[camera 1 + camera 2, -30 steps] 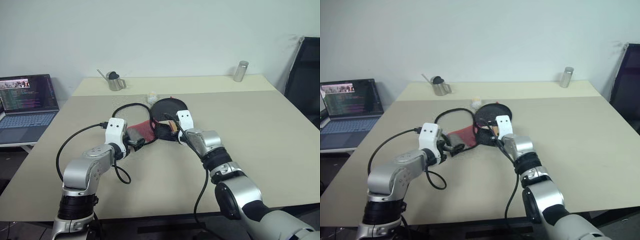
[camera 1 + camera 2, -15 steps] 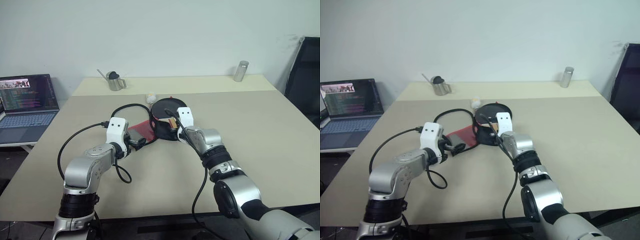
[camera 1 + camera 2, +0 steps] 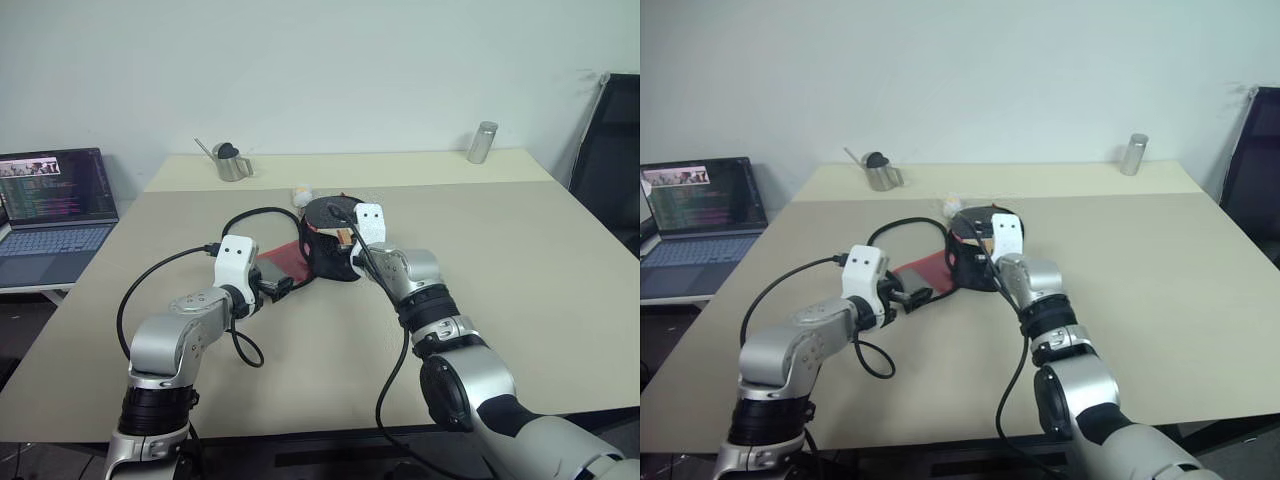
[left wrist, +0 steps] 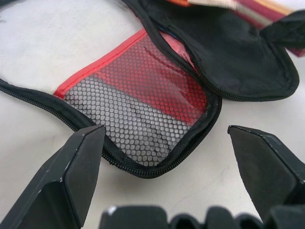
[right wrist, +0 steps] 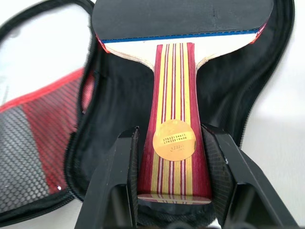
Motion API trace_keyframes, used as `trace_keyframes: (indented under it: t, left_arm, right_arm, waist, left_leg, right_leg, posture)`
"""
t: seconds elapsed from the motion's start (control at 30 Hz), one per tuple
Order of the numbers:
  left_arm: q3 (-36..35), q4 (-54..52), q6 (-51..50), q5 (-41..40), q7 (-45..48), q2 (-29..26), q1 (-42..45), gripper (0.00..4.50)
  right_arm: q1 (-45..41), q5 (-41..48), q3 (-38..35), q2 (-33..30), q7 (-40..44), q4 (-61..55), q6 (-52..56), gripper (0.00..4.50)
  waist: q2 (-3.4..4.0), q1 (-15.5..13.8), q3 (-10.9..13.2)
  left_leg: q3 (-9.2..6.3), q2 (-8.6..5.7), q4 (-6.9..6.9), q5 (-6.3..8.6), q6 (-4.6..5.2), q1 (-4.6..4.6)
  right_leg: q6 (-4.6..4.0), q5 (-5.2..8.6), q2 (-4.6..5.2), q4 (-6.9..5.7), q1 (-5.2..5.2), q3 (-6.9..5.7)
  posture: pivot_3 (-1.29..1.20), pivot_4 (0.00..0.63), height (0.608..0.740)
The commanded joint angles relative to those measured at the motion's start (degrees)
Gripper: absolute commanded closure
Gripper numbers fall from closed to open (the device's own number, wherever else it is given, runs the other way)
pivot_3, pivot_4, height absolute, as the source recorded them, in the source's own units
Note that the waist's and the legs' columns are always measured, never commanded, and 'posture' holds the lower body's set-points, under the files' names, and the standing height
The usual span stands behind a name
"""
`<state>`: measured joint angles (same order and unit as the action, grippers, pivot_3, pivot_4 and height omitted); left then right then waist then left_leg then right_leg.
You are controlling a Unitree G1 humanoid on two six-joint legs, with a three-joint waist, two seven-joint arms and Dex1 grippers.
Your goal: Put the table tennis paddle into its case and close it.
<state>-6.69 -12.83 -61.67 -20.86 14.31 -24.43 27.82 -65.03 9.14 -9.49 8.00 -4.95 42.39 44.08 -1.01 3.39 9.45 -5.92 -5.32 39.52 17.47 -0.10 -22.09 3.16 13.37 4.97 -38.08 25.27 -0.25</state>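
The mesh pocket's side of the case [image 4: 136,117] is attached to the black half along a seam [image 4: 206,82], so it will swing across over the paddle as I fold it.
My right gripper [image 5: 172,133] is shut on the striped wooden handle of the table tennis paddle [image 5: 174,119]. The paddle's black face [image 3: 335,212] is held tilted over the open black half of the case [image 5: 238,90], near the table's middle. The case's red panel and mesh pocket [image 4: 138,100] lie flat on the table, spread towards my left gripper [image 4: 167,136]. That gripper is open, with the narrow end of the case lying between its fingers [image 4: 81,157] and nothing gripped.
The black zipped rim of the case loops on the table, and a small white ball [image 3: 302,193] lies just behind it. At the back stand a metal pitcher [image 3: 230,162] and a metal cylinder [image 3: 482,142]. An open laptop [image 3: 55,215] sits far left, a black chair [image 3: 610,150] far right.
My right gripper has risen a little and rolled with the paddle, lifting its head off the case. The left gripper has stayed where it was, still open.
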Motion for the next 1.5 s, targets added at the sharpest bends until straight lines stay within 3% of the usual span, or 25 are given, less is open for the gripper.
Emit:
trace_keyframes:
  t: [0.03,0.4,0.7,1.0,1.3,1.5]
  left_arm:
    - [-0.5,-1.0,1.2,0.5,0.0,-0.4,0.8,0.00]
    - [-0.7,-1.7,0.7,0.8,-0.1,-0.1,0.4,0.00]
    - [-0.4,-1.5,0.7,1.0,-0.2,0.0,0.6,0.00]
    - [-0.5,-1.7,0.5,1.1,-0.4,0.1,0.4,0.00]
    - [-2.5,2.7,2.8,1.9,-2.2,0.6,3.8,0.00]
    - [-3.8,8.3,5.1,1.5,0.6,-0.9,6.8,0.00]
  right_arm:
    - [-2.4,0.8,-0.1,1.2,-0.8,-1.8,-1.7,2.97]
    - [-2.7,1.7,-0.9,2.6,-6.2,-0.7,-3.9,2.97]
    - [-3.0,3.3,0.0,4.6,-4.8,0.1,-3.4,2.97]
    - [-1.7,4.1,0.9,4.6,-3.1,2.1,-3.8,0.06]
    - [-0.4,4.0,3.5,-0.5,4.6,-4.3,0.0,0.06]
    - [5.5,5.5,14.4,-16.2,25.6,-24.0,11.0,0.06]
  waist:
    - [0.00,0.0,0.0]
    - [0.00,-0.1,0.0]
    - [0.00,-0.1,0.0]
    - [0.00,-0.1,0.0]
    - [0.00,-0.1,0.0]
    - [-0.01,-0.9,0.0]
  left_leg:
    - [0.00,0.00,0.00,0.00,0.00,0.00]
    - [-0.02,-0.01,0.00,0.00,0.00,0.00]
    - [-0.01,-0.01,0.00,0.00,0.00,0.00]
    - [-0.01,0.00,0.00,0.00,0.00,0.01]
    - [-0.02,-0.01,0.00,0.00,0.00,0.00]
    - [-0.13,-0.06,0.04,0.00,0.01,-0.06]
  right_leg:
    - [0.00,0.00,0.00,0.00,0.00,0.00]
    - [0.00,0.00,0.00,0.00,-0.01,-0.01]
    - [0.00,0.00,0.00,0.00,-0.01,-0.01]
    - [0.00,0.00,0.00,0.00,-0.01,-0.01]
    - [0.00,0.00,-0.01,0.00,-0.01,-0.03]
    - [0.01,0.00,0.02,0.12,-0.09,-0.17]
  posture:
    - [0.00,0.150,0.740]
    - [0.00,0.150,0.740]
    - [0.00,0.150,0.740]
    - [0.00,0.150,0.740]
    - [0.00,0.150,0.740]
    - [0.00,0.150,0.740]
